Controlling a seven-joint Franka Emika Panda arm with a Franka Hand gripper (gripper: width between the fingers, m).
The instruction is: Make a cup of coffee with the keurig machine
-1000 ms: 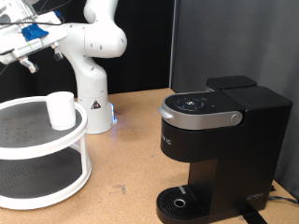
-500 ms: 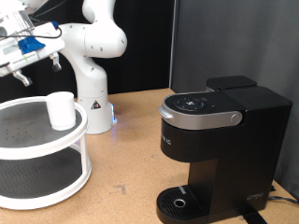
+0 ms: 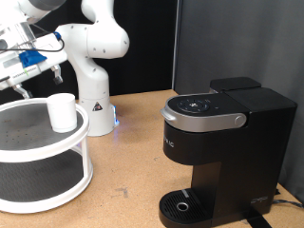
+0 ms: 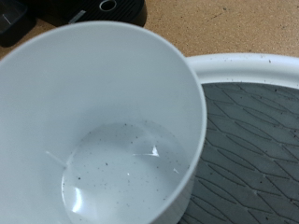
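The white cup (image 3: 64,115) is upright and free under my open fingers, so my gripper should go down next toward the cup's rim (image 3: 51,99) until the fingers are on either side of it.
The small white cup (image 3: 62,111) stands upright on the top shelf of a white two-tier round stand (image 3: 28,150) at the exterior view's left. My gripper (image 3: 38,81) hangs just above the cup and slightly to its left, fingers apart and holding nothing. In the wrist view the cup (image 4: 112,131) fills the picture; it is seen from above and is empty, and no fingers show. The black keurig machine (image 3: 214,152) stands at the exterior view's right with its lid down and nothing on its drip tray (image 3: 182,204).
The arm's white domed base (image 3: 93,109) stands behind the stand. The stand's rim (image 4: 248,67) and dark patterned shelf mat (image 4: 252,149) show beside the cup. A dark backdrop closes the back of the brown tabletop (image 3: 133,161).
My gripper has come down, almost straight, from high at the upper left to just above the cup. The cup and the machine have not moved.
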